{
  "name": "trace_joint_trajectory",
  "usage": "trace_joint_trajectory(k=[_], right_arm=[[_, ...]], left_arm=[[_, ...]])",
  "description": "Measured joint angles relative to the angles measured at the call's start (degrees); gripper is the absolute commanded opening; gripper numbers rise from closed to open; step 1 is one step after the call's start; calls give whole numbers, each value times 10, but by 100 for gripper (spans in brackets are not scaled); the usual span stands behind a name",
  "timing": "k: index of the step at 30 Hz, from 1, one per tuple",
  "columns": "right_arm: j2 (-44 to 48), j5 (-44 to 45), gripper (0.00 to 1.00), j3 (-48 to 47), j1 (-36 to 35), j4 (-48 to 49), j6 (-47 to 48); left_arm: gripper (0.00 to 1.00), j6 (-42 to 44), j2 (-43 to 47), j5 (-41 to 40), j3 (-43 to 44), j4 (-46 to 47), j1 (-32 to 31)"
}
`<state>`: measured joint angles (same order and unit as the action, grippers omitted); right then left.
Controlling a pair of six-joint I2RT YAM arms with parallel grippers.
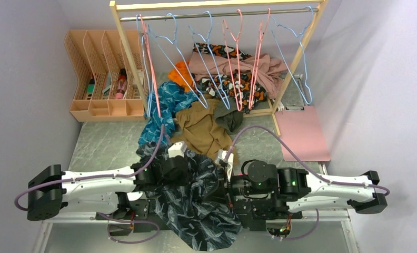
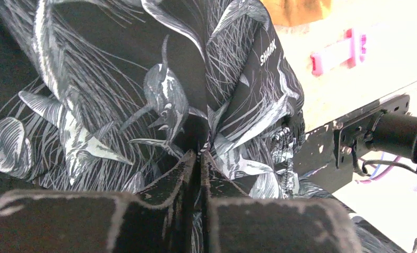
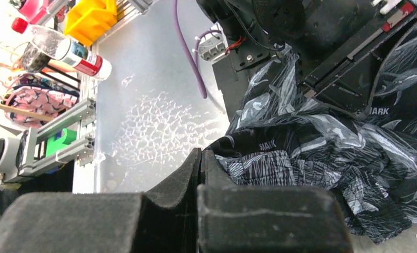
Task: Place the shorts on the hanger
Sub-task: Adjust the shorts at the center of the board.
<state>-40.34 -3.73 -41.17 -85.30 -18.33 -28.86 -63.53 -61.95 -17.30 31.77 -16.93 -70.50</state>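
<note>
The robot's right gripper should open, take the waistband (image 3: 319, 171) and spread it before hanging the shorts, because the shorts spill over the near edge (image 1: 204, 229) with their waistband bunched shut.
The shorts (image 1: 201, 211), dark with a pale shark print, lie bunched between my two arms and spill over the table's near edge. My left gripper (image 1: 176, 154) is shut on a fold of the shorts (image 2: 159, 100), and the fabric shows between its fingertips (image 2: 193, 163). My right gripper (image 1: 225, 161) is shut, and the hem of the shorts (image 3: 311, 158) meets its tip. Several light-blue wire hangers (image 1: 209, 52) hang empty on the rail at the back, far from both grippers.
A wooden rack (image 1: 217, 5) holds pink hangers (image 1: 237, 63) among the blue ones. A teal garment (image 1: 161, 105), a brown garment (image 1: 201, 129) and other clothes lie beneath it. A peach file organizer (image 1: 101, 74) stands back left. A pink board (image 1: 301, 132) lies at the right.
</note>
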Motion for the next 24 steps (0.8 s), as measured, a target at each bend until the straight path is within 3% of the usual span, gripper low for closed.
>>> trace_joint_trajectory(k=[5, 10, 13, 17, 20, 23, 24], right_arm=[[2, 17, 0, -8, 0, -7, 4], [-10, 86, 0, -46, 0, -43, 28], [-48, 126, 0, -146, 0, -70, 79], [-74, 134, 0, -263, 0, -35, 142], [-56, 142, 0, -248, 0, -9, 152], [-33, 157, 0, -158, 0, 8, 127], [-23, 164, 9, -113, -1, 10, 109]], left_arm=[[7, 21, 9, -2, 18, -9, 2], [7, 86, 121, -36, 99, -39, 2], [7, 156, 195, -57, 191, -38, 2], [7, 230, 244, -63, 302, -18, 2], [7, 249, 277, -74, 324, -5, 2], [7, 214, 320, -105, 261, -23, 2], [9, 187, 337, -119, 218, -37, 3]])
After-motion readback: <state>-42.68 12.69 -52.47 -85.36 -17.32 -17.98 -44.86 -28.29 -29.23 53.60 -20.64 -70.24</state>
